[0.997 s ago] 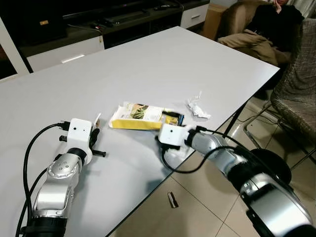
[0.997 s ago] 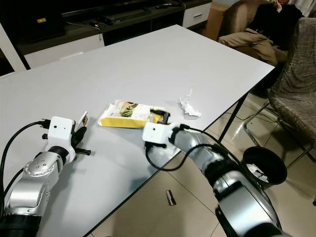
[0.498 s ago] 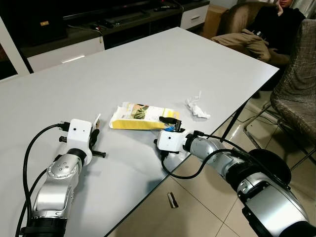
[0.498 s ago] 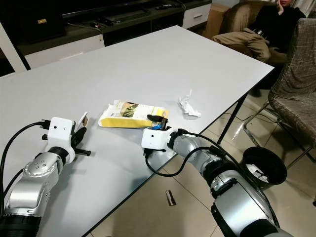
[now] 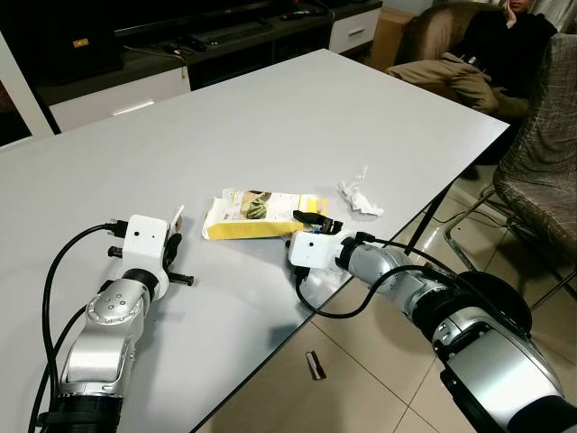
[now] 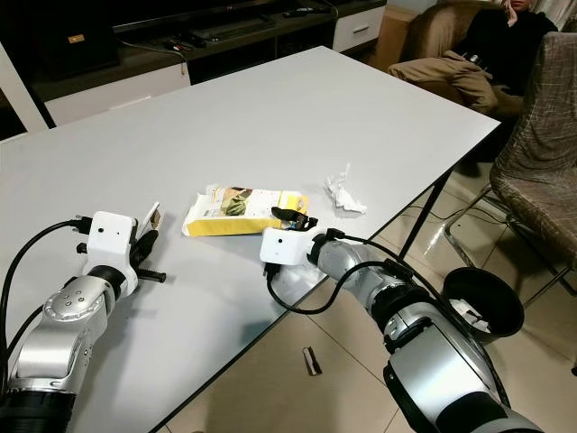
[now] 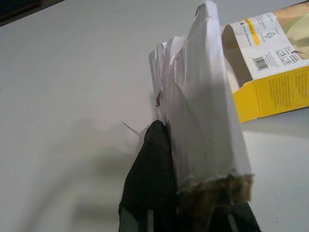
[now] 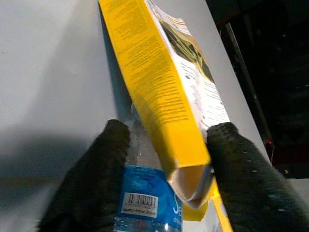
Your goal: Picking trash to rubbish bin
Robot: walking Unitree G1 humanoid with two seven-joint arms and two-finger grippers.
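My right gripper is going to lift the yellow box [image 5: 260, 215]. The near end [image 8: 191, 182] of the yellow box is open and hollow, so the box will squash flat there when I lift it.
An open yellow box [image 5: 257, 215] lies near the front edge of the white table [image 5: 270, 117]. My right gripper [image 5: 314, 219] is at its near end, open. Its fingers [image 8: 108, 159] straddle the box end [image 8: 159, 92] and a clear plastic bottle with a blue label [image 8: 145, 198] beside it. A crumpled white tissue [image 5: 359, 197] lies just right of the box. My left gripper [image 5: 175, 236] hovers above the table to the left, shut on a torn white paper scrap [image 7: 198, 106]. A black rubbish bin [image 6: 482, 302] stands on the floor at the right, beside the table.
A person sits in an armchair [image 5: 487, 54] past the table's far right corner. A woven chair [image 5: 545, 162] stands at the right, near the bin. A small object [image 5: 314, 363] lies on the tiled floor below the table edge. A dark TV stand [image 5: 225, 36] runs along the back.
My right gripper is open around the near end of the yellow box, which has turned slightly. The left arm has stayed still.
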